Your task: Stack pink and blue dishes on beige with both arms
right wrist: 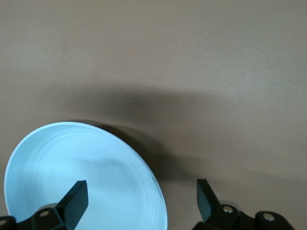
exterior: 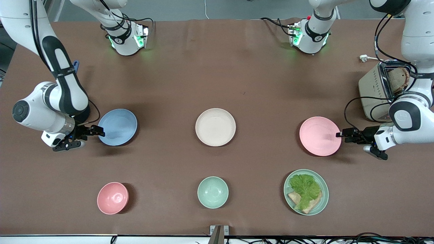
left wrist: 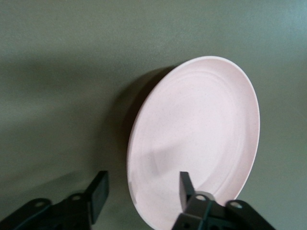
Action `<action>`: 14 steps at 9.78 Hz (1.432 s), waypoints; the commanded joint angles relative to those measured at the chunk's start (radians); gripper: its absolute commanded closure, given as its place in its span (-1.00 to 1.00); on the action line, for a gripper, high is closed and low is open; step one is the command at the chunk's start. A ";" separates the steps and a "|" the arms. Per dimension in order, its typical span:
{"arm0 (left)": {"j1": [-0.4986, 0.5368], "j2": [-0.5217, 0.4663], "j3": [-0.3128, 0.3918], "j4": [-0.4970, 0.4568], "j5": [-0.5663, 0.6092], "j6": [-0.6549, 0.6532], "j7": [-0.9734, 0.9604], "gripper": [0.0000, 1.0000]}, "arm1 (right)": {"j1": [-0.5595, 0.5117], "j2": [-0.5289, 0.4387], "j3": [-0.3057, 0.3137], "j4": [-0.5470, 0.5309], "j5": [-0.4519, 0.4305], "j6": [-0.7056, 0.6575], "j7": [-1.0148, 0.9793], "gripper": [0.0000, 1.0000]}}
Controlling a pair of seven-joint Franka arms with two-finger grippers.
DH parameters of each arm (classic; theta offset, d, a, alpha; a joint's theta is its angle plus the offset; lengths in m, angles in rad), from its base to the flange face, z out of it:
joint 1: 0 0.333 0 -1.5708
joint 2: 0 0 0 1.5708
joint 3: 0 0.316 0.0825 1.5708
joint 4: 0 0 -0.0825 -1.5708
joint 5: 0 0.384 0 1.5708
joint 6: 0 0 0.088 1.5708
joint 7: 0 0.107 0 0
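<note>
I should expect a hidden pot (exterior: 84,114) behind the arm when I take the blue plate away, because a blue handle (exterior: 76,65) sticks out there.
The blue plate (exterior: 117,127) lies toward the right arm's end of the table. My right gripper (exterior: 99,130) is open at its edge; in the right wrist view the blue plate (right wrist: 81,177) has its rim between the spread fingers of the right gripper (right wrist: 141,199). The pink plate (exterior: 319,136) lies toward the left arm's end. My left gripper (exterior: 340,134) is open at its edge, and the pink plate (left wrist: 196,139) has its rim between the fingers of the left gripper (left wrist: 142,191). The beige plate (exterior: 215,127) sits bare between the two plates.
Nearer the front camera stand a small pink bowl (exterior: 112,198), a pale green bowl (exterior: 212,192) and a pale green plate (exterior: 326,194) with lettuce and bread. A toaster (exterior: 374,91) holding a bread slice stands beside the left arm.
</note>
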 commanded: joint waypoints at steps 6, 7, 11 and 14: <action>-0.004 -0.010 -0.036 0.010 -0.014 -0.047 0.009 0.99 | -0.048 0.047 0.008 -0.048 0.297 -0.035 -0.292 -0.52; -0.011 -0.056 -0.056 0.013 -0.012 -0.109 -0.035 0.99 | -0.048 0.047 0.007 -0.048 0.297 -0.035 -0.292 -0.28; -0.061 -0.164 -0.251 0.019 0.012 -0.154 -0.487 1.00 | -0.054 0.055 0.007 -0.048 0.297 -0.037 -0.301 0.55; -0.300 -0.164 -0.255 0.010 0.116 0.002 -0.881 0.99 | -0.054 0.053 0.005 -0.038 0.299 -0.053 -0.292 0.99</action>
